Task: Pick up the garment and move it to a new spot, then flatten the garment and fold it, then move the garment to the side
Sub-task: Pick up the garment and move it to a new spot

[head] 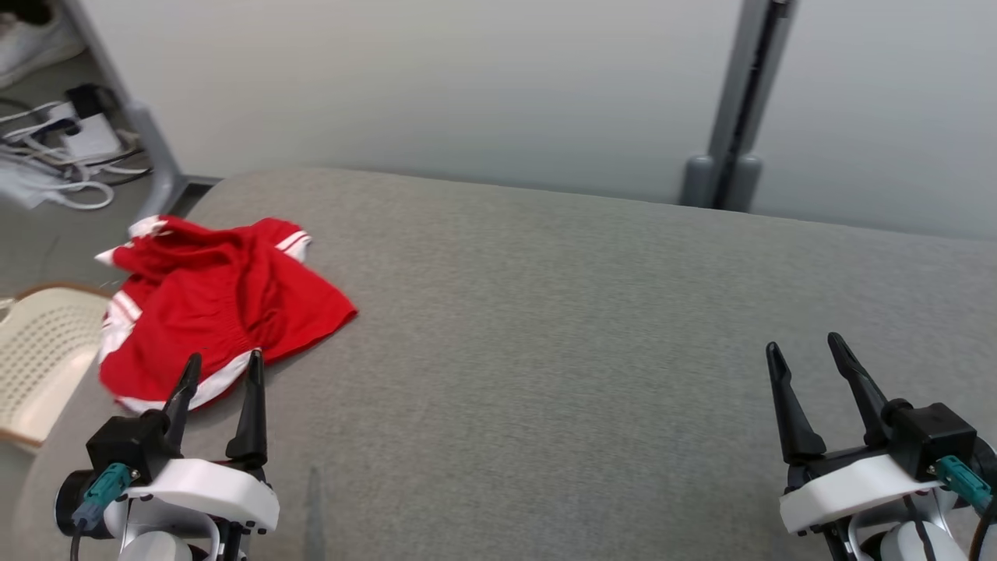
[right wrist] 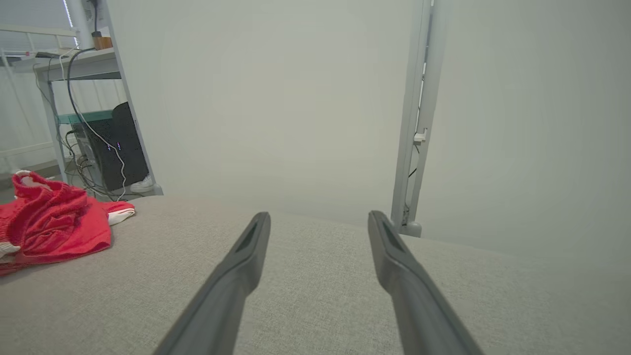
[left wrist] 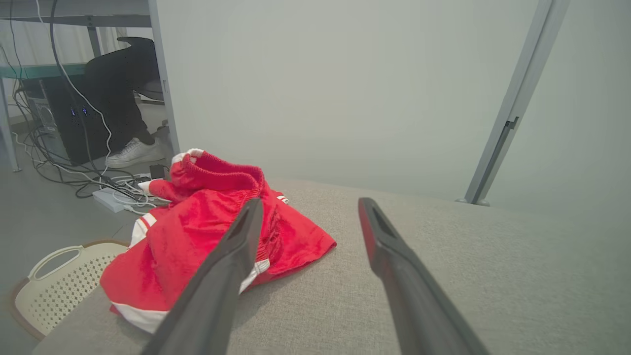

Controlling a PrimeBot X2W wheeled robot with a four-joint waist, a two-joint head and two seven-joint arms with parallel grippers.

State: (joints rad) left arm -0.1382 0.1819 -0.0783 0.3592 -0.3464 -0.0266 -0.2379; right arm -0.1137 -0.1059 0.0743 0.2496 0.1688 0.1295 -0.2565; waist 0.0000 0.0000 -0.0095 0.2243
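My gripper will leave another red piece [head: 315, 312] behind when it lifts the garment, because striped white cuffs [head: 294, 244] stick out from under the garment.
The garment [head: 210, 308], a red piece with white trim, lies crumpled at the left end of the grey padded table [head: 561, 327]. In the left wrist view the garment [left wrist: 197, 241] is heaped just ahead of the fingers. My left gripper [head: 222, 366] stands open at the near left, its fingertips just short of the garment's near hem, nothing between them. At the near right my right gripper [head: 806, 351] is open and empty over bare cloth. The right wrist view has the garment [right wrist: 54, 224] far off to the left of the gripper [right wrist: 319, 217].
A cream perforated basket [head: 39, 358] sits on the floor off the table's left edge. Cables and a power strip [head: 70, 148] lie on the floor beyond. A pale wall panel with a grey post [head: 732, 101] stands behind the table. A person's white shoe [left wrist: 133, 153] rests near a desk.
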